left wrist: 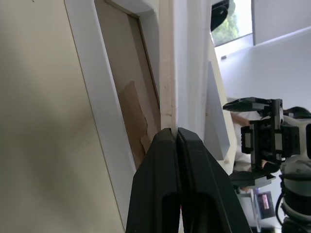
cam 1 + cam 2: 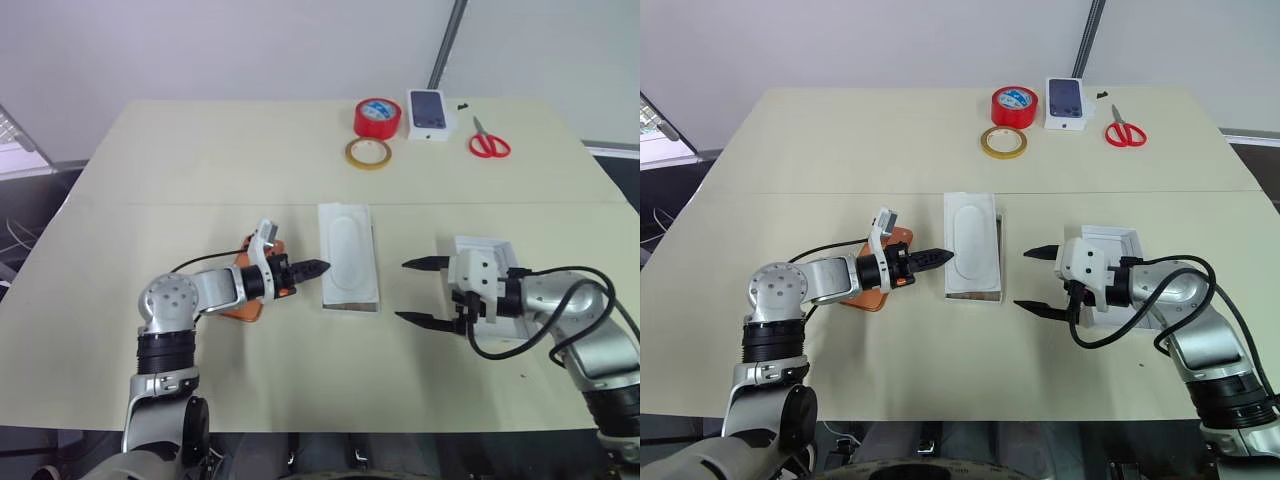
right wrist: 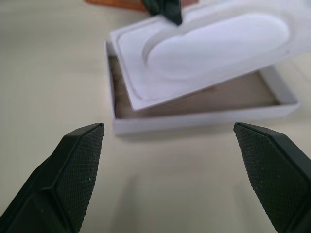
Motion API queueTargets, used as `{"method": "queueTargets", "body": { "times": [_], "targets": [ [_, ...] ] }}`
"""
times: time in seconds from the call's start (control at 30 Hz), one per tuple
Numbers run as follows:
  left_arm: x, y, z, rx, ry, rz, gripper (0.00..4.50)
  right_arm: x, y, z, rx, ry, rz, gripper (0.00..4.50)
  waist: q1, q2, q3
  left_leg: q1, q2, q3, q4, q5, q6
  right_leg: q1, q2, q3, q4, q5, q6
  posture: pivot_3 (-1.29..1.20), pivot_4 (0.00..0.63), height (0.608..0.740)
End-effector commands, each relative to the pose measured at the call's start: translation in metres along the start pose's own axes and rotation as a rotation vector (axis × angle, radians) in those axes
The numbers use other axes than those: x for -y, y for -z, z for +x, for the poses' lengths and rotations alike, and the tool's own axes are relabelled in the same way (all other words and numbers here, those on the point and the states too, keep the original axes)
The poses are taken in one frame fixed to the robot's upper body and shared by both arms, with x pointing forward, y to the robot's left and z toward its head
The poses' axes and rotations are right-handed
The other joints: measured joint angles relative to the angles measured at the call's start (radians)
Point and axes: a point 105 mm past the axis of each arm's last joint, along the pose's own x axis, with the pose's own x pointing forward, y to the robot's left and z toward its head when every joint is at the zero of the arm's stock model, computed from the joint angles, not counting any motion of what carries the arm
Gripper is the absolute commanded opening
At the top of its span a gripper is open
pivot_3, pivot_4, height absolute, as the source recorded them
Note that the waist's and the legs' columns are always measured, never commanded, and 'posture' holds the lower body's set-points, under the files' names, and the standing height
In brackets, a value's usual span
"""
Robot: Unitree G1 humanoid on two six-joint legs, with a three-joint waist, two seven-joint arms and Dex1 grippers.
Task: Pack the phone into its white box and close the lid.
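Note:
The robot's right gripper should push the white insert down flat, because the insert lies at a slant across the white box with its edge raised in the left gripper.
The white box lies at mid-table with a flat white insert held over it; the insert is tilted, its left edge raised. My left gripper is shut on that raised edge, its fingertips pinching the thin rim. The orange phone lies on the table just left of the box, partly under my left forearm. My right gripper stands wide open to the right of the box, empty. The lid sits behind it, under my right wrist.
At the table's far side are a red tape roll, a tan tape ring, a small white box printed with a dark phone and red scissors. A black cable loops off my right arm.

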Motion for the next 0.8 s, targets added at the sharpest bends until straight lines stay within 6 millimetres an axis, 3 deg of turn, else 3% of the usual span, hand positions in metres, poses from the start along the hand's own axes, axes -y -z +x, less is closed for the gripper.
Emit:
{"method": "queueTargets", "body": {
  "times": [0.03,0.23,0.4,0.43,0.53,0.73,0.8],
  "targets": [
    [0.006,-0.007,0.001,0.006,0.012,0.053,1.41,0.004,-0.012,0.003,0.039,0.026,-0.054,4.5,0.0,0.0,0.0,0.0,0.0,0.0,0.0,0.0,0.0,0.0,0.0,0.0,0.0,0.0,0.0,0.0,0.15,0.74],
    [0.004,-0.01,-0.005,0.005,-0.01,0.108,4.42,0.01,-0.018,0.009,0.089,0.053,-0.044,4.5,-0.001,-0.001,0.0,-0.001,0.0,0.0,0.0,0.0,-0.001,0.0,0.0,0.0,0.0,0.0,0.0,0.0,0.15,0.74],
    [0.009,-0.033,-0.015,0.132,-0.02,0.254,4.42,0.03,-0.039,0.021,0.199,0.145,-0.042,4.5,-0.004,-0.001,0.001,-0.001,0.0,0.0,0.0,0.001,-0.001,-0.001,0.0,0.0,0.0,0.0,0.0,0.0,0.15,0.74],
    [0.009,-0.036,-0.018,0.15,-0.025,0.273,4.48,0.034,-0.041,0.023,0.214,0.158,-0.038,4.24,-0.004,-0.001,0.001,-0.001,0.0,0.0,0.0,0.001,-0.002,-0.001,0.0,0.0,0.0,0.0,0.0,0.0,0.15,0.74],
    [0.007,-0.05,-0.031,0.224,-0.065,0.419,4.49,0.038,-0.044,0.033,0.199,0.168,-0.092,3.22,-0.002,-0.001,0.001,-0.001,0.0,0.0,0.0,0.001,-0.003,-0.001,0.0,0.0,0.0,0.0,0.0,0.0,0.15,0.74],
    [0.006,-0.053,-0.059,0.27,-0.084,0.901,4.49,0.023,-0.031,0.056,0.081,0.073,-0.251,0.05,-0.004,0.0,0.001,-0.003,0.0,0.0,-0.002,0.001,-0.003,-0.003,0.0,0.0,-0.002,0.0,0.0,0.0,0.15,0.74],
    [0.004,-0.047,-0.069,0.268,-0.042,0.978,4.49,0.012,-0.028,0.064,0.05,0.007,-0.27,0.01,-0.002,0.0,0.001,-0.005,0.0,0.0,-0.002,0.001,-0.003,-0.005,-0.001,0.0,-0.002,0.0,-0.001,0.0,0.15,0.74]
  ]
}}
